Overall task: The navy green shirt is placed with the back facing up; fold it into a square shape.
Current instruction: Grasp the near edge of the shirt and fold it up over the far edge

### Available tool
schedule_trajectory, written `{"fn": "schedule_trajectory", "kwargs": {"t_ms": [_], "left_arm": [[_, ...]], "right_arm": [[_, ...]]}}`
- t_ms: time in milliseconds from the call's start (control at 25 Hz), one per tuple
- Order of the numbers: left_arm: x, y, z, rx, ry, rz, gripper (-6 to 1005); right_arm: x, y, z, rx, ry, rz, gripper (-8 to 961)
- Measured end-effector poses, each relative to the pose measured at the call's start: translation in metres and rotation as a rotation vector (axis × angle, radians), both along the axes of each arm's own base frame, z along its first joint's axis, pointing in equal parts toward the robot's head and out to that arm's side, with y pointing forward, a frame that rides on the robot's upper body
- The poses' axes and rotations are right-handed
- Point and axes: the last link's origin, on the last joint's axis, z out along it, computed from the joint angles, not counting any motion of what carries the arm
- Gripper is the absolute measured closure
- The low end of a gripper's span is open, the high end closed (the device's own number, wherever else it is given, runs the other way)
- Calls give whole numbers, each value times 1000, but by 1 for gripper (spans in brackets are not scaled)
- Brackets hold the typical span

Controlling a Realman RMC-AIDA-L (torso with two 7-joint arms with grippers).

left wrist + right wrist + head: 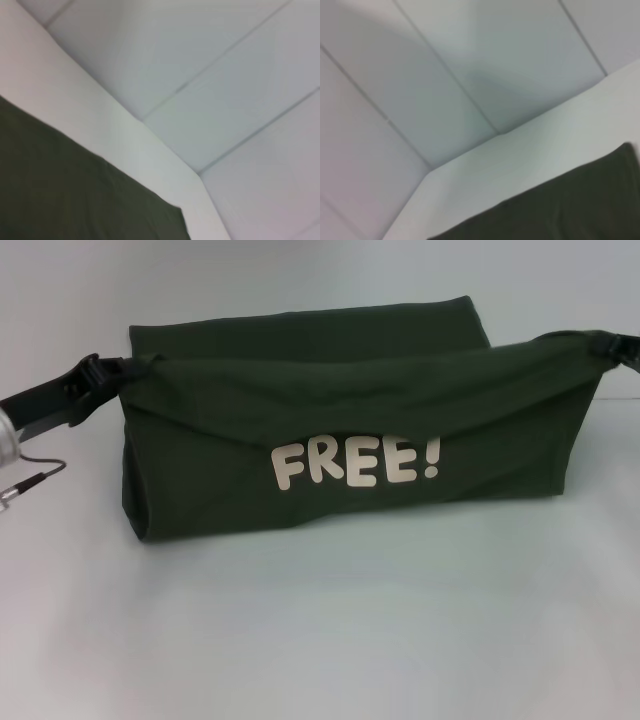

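Observation:
The shirt's raised edge (pixel 340 363) is hanging short of the shirt's far edge, so I should put it down and grab the shirt's near corner (pixel 145 528) with my left gripper.
The navy green shirt (pixel 350 430) lies on the white table (pixel 320 620), its near part lifted and folded back so the cream "FREE!" lettering (pixel 355 462) faces me. My left gripper (pixel 112 371) is shut on the shirt's raised left corner. My right gripper (pixel 605 348) is shut on the raised right corner. The raised edge hangs taut between them, with the shirt's far layer flat behind. The shirt also shows as dark cloth in the left wrist view (pixel 75 195) and the right wrist view (pixel 560 210). Neither wrist view shows fingers.
White table surface extends in front of the shirt and on both sides. A grey cable (pixel 35 478) hangs off my left arm at the left edge. The wrist views show the table's edge (pixel 150 145) and pale panelled walls (pixel 470 60) beyond.

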Motion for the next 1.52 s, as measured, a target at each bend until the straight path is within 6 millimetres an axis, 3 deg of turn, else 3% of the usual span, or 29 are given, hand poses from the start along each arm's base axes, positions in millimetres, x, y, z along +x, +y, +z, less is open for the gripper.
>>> {"fn": "schedule_trajectory", "kwargs": {"t_ms": [320,640,880,1120,1320,1520], "left_arm": [[-1,15,-29,115,84,77,941],[4,19,-58,201,186,112,938],[4,19,-74,239,255,126,941],[-8,21,-69,258,286,205,774],[-16,23,-50,267,243,217,564],[-16,12,-27,235,166,82,296]], "right_arm": [[-9,28,-37,66,-102,-115,844],[-21,41,-69,91,-240,-167,832],[-21,42,-73,98,-268,-175,605],[-17,40,-71,89,-272,-171,472],[-11,35,-67,86,-257,-162,361],[-4,22,-51,90,-187,-99,151]]}}
